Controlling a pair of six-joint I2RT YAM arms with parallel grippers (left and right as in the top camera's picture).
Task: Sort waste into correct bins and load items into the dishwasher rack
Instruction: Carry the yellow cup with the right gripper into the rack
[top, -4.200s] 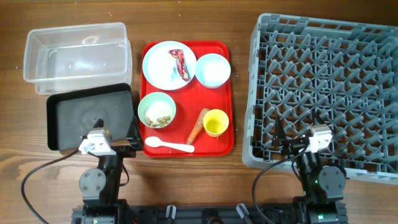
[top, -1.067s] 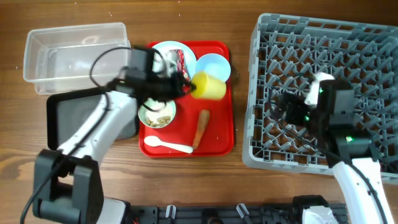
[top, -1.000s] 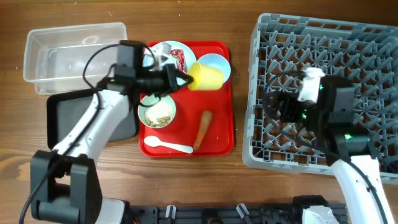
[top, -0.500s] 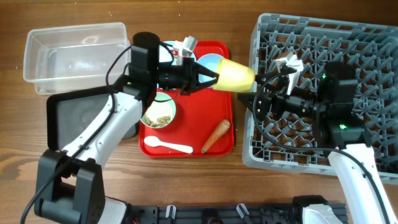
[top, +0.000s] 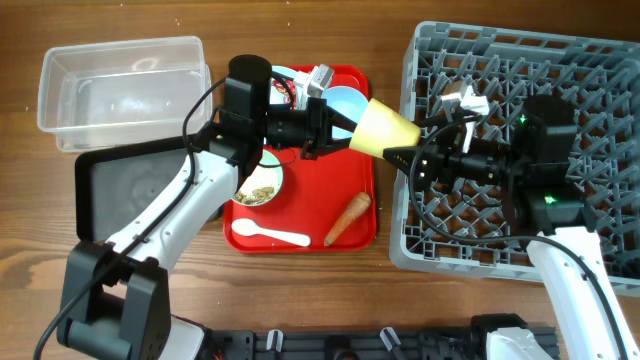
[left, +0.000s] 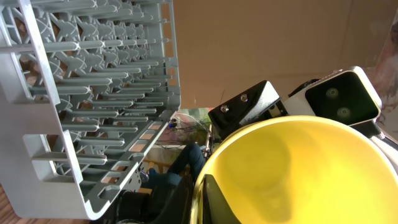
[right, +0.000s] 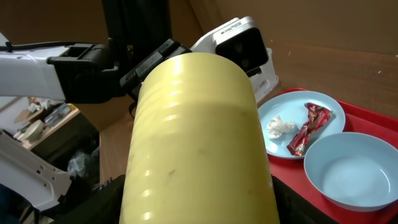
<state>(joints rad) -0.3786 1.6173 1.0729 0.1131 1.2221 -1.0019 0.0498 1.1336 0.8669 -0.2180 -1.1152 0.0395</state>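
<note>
Next, my left gripper opens before the cup goes into the rack (top: 612, 172), because it is gripping the yellow cup's rim (top: 368, 120) while my right gripper holds the cup's sides.
The small yellow cup (top: 385, 127) hangs on its side in mid-air between the red tray and the grey dishwasher rack (top: 520, 60). My left gripper (top: 345, 128) is shut on its rim, one finger (left: 210, 200) inside the cup (left: 298, 174). From the rack side my right gripper (top: 403, 152) reaches over, its fingers pressed against both flanks of the cup (right: 199, 143). On the tray lie the white plate (right: 292, 124) with the red wrapper (right: 309, 127) and white scrap (right: 278, 127), the blue bowl (top: 345, 100), the green bowl (top: 257, 185) with crumbs, the carrot (top: 348, 218) and the spoon (top: 270, 235).
The red serving tray (top: 350, 180) sits mid-table. A clear tub (top: 120, 90) stands at the back left, with a black tray (top: 140, 190) in front of it. The rack (left: 93, 93) fills the right side, its near wall just beside the cup.
The left arm has carried the cup right, from above the tray to the rack's edge. The right gripper came to meet it and narrowed its jaws round it. The carrot shifted lower right.
</note>
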